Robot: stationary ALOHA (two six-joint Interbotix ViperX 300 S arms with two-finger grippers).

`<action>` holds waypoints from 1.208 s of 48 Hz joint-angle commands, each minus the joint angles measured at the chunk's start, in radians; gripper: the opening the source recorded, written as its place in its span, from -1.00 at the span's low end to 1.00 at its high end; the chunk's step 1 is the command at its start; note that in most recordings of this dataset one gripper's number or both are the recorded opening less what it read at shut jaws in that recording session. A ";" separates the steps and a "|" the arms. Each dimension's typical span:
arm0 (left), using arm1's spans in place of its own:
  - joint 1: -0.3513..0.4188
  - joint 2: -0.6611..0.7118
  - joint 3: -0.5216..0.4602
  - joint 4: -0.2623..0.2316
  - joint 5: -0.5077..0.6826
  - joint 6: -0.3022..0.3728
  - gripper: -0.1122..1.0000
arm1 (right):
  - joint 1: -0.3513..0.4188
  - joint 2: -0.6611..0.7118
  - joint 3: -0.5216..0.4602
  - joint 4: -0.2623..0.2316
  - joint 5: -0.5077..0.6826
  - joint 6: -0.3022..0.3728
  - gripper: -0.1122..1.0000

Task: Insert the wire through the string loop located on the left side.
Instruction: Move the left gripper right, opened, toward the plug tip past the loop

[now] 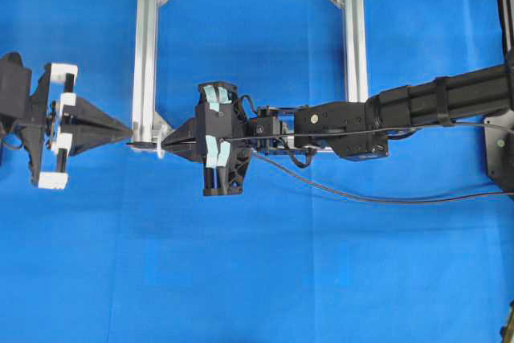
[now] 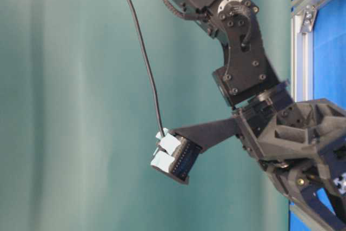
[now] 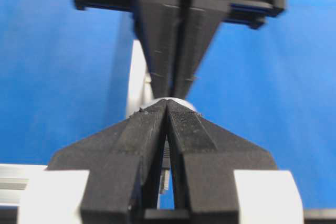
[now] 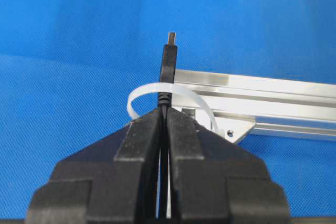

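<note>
The plug's tip (image 1: 132, 144) is beside my closed left gripper. Next, my left gripper opens wide and closes around the plug (image 1: 144, 145) before it pulls the wire through the string loop.
My right gripper (image 4: 164, 109) is shut on the black wire (image 1: 361, 196) just behind its plug (image 4: 169, 61). The plug pokes out past the fingertips and passes through the white string loop (image 4: 144, 90), which arches around the cable at the frame's corner. From overhead, the right gripper (image 1: 167, 139) points left at the loop (image 1: 161, 150), with the plug tip (image 1: 140, 144) just beyond it. My left gripper (image 1: 128, 130) is shut, tip to tip with the right, slightly above the plug and not touching it. In the left wrist view its fingertips (image 3: 168, 100) meet.
The silver aluminium frame (image 1: 144, 54) lies flat on the blue cloth, its lower left corner under both grippers. The wire's slack trails right along the right arm (image 1: 418, 106) and over the cloth. Bare cloth spreads below and to the left.
</note>
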 commanded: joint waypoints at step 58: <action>-0.018 0.282 -0.106 0.003 0.003 0.017 0.80 | -0.006 -0.023 -0.017 0.000 -0.008 0.002 -0.80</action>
